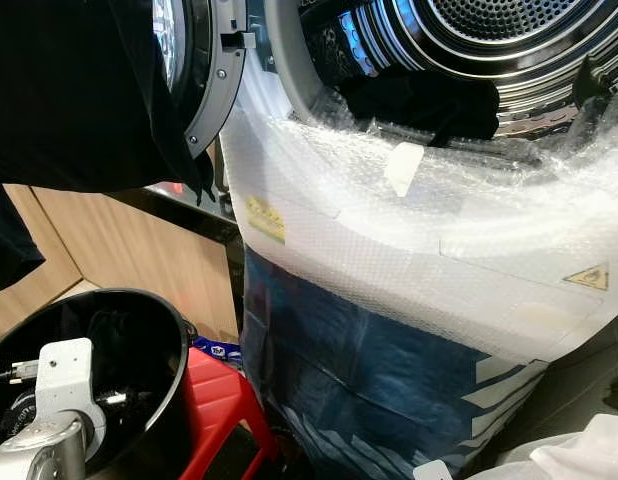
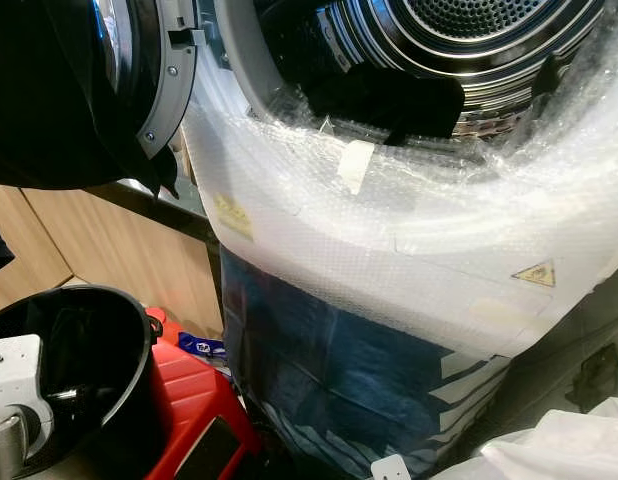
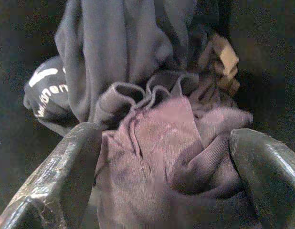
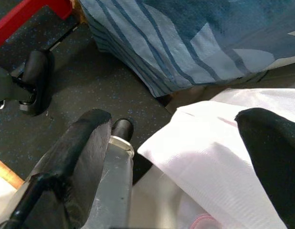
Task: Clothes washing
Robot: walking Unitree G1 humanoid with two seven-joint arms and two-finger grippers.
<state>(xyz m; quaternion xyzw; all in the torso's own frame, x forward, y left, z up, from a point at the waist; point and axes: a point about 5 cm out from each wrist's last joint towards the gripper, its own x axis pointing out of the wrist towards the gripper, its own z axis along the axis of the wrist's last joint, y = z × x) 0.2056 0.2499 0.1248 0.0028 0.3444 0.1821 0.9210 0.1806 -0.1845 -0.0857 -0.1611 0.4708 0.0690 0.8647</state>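
I expect the mauve garment to come free on its own when I lift it, because the mauve garment's loose [image 3: 164, 143] folds [image 3: 202, 162] lie on top of the grey garment.
The washing machine [image 1: 409, 250] stands wrapped in bubble wrap, its door [image 1: 211, 80] swung open to the left. A dark garment [image 1: 419, 105] lies at the drum's [image 1: 489, 30] mouth. At the lower left my left arm [image 1: 54, 400] reaches down into a black bucket [image 1: 154, 330]. Inside it, my left gripper [image 3: 166, 143] is open, its fingers [image 3: 76, 157] straddling a bunched mauve garment [image 3: 157, 143], with a grey garment with white lettering [image 3: 104, 52] behind. My right gripper [image 4: 176, 124] hangs open above the dark floor and a white cloth [image 4: 205, 157].
A large black garment [image 1: 79, 90] hangs at the upper left, over the door. The bucket rests on a red stool [image 1: 224, 410]. Blue striped sheeting [image 1: 389, 380] covers the machine's lower front. Wooden panelling [image 1: 119, 250] is behind the bucket. White cloth [image 1: 579, 450] lies at the lower right.
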